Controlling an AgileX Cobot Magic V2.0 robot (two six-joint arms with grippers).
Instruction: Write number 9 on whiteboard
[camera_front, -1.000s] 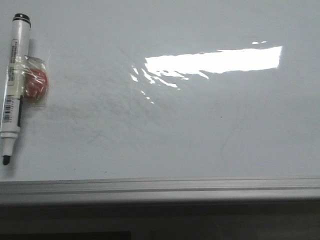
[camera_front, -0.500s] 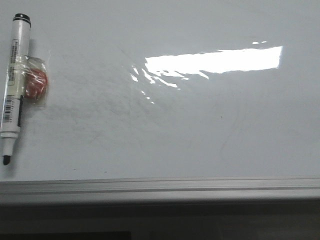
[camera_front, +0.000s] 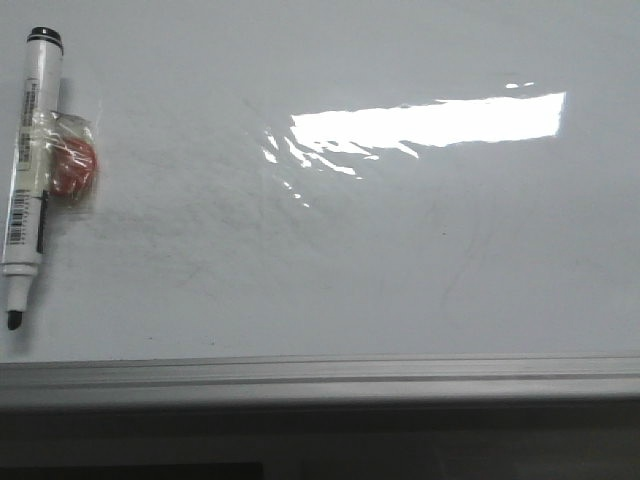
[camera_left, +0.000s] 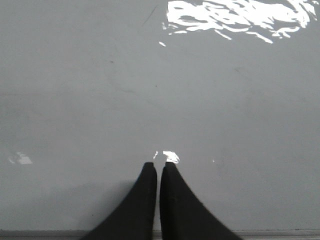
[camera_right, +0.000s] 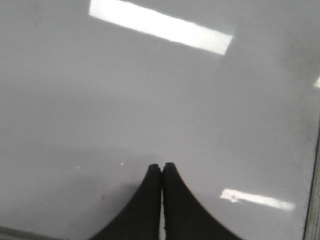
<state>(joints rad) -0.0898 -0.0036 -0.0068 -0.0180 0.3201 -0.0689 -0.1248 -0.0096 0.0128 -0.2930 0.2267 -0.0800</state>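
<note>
Next, my left gripper grabs the marker's body (camera_front: 27, 210) and lifts it first, because the marker (camera_front: 38, 100) is at the far end of the whiteboard from my right gripper.
The whiteboard (camera_front: 400, 270) fills the front view, glossy white with faint grey smudges, a bright glare patch and a grey frame edge along the near side. No black strokes of the number 9 show on it. A white marker with a black cap (camera_front: 28, 175) lies uncapped at the far left, tip toward me, taped to a red object (camera_front: 72, 167). Neither gripper shows in the front view. My left gripper (camera_left: 159, 167) is shut and empty over bare board. My right gripper (camera_right: 162, 166) is shut and empty over bare board.
The aluminium frame edge (camera_front: 320, 372) runs across the near side, with a dark area below it. The frame also shows along one side of the right wrist view (camera_right: 314, 200). Glare patches lie on the board in both wrist views.
</note>
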